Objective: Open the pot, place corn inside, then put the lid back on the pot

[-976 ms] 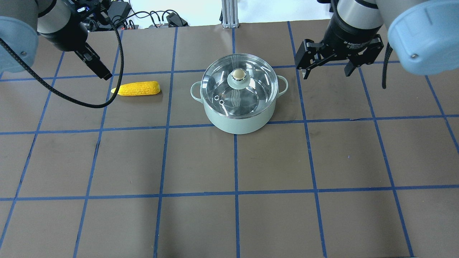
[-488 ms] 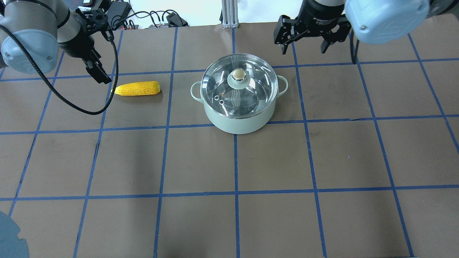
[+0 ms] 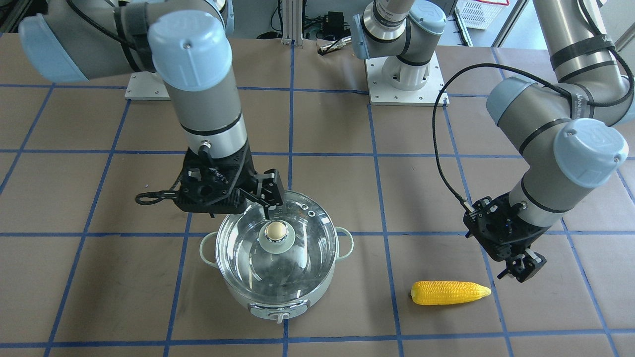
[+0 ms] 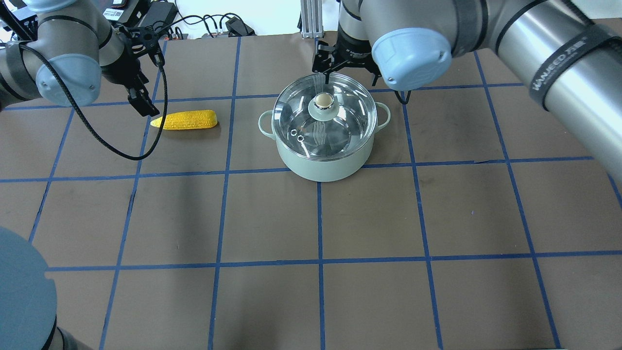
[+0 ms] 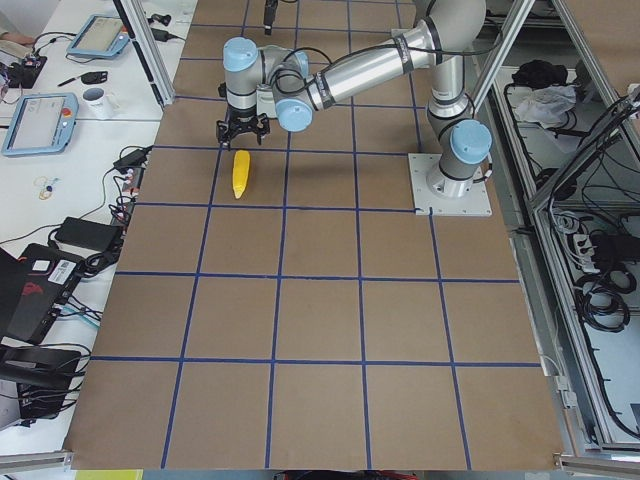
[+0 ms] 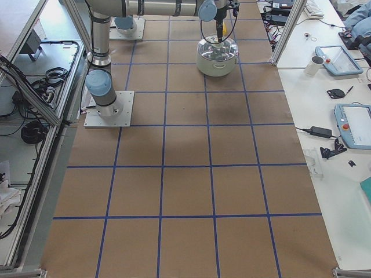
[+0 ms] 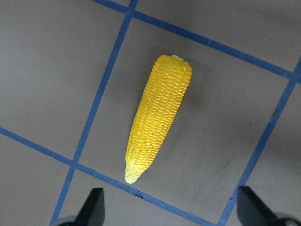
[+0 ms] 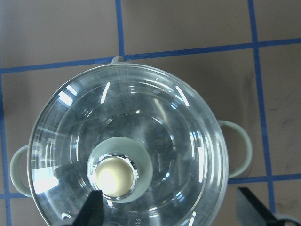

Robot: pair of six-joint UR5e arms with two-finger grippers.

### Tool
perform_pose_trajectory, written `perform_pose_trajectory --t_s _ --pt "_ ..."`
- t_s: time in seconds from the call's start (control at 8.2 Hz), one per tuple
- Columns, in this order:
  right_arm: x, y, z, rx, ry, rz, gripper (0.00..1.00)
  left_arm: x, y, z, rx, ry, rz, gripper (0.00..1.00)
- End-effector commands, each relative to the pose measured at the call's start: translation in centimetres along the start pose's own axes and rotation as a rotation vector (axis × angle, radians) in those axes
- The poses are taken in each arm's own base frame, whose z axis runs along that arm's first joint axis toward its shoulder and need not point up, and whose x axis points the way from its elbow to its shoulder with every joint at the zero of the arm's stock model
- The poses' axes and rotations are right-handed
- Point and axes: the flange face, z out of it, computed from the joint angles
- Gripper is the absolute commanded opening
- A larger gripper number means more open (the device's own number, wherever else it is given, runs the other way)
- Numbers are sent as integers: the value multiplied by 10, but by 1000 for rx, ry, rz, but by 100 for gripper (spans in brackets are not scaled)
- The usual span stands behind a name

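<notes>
The robot should expect the pale mint pot [image 3: 319,291] to be empty when it raises the clear glass lid, because only shiny steel [image 3: 291,274] can be seen through the lid.
The pale mint pot [image 4: 320,165] stands mid-table with the clear glass lid [image 4: 340,126] on it; the lid's beige-capped knob [image 4: 323,101] is free. My right gripper [image 4: 346,68] is open and hovers over the pot's lid. In the right wrist view its fingertips [image 8: 94,209] straddle the lid [image 8: 178,122], with the knob [image 8: 115,174] near the left one. The yellow corn [image 4: 184,120] lies on the table left of the pot. My left gripper [image 4: 145,106] is open just above the corn's pointed end, as the left wrist view [image 7: 160,117] shows.
Cables and power adapters [image 4: 204,22] and an aluminium post [image 4: 308,19] sit at the table's far edge. The arm bases [image 3: 402,74] stand on the robot's side. The brown table [image 4: 369,218] has blue tape grid lines.
My right arm has swung left from beyond the pot's right side to over the pot's far rim. My left gripper has shifted slightly toward the corn's tip. Pot, lid and corn have not moved.
</notes>
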Motion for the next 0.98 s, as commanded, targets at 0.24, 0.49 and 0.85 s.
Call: perform_pose_trajectory --t_s 0.24,0.49,0.85 --pt "-41 5 72 -19 -3 15 100 -17 -4 62 13 0 125 100" --pt "-42 3 82 -17 -4 15 96 -20 -5 87 11 15 157 100" --pt "-41 3 80 -17 -5 19 33 -26 -6 135 12 26 173 100"
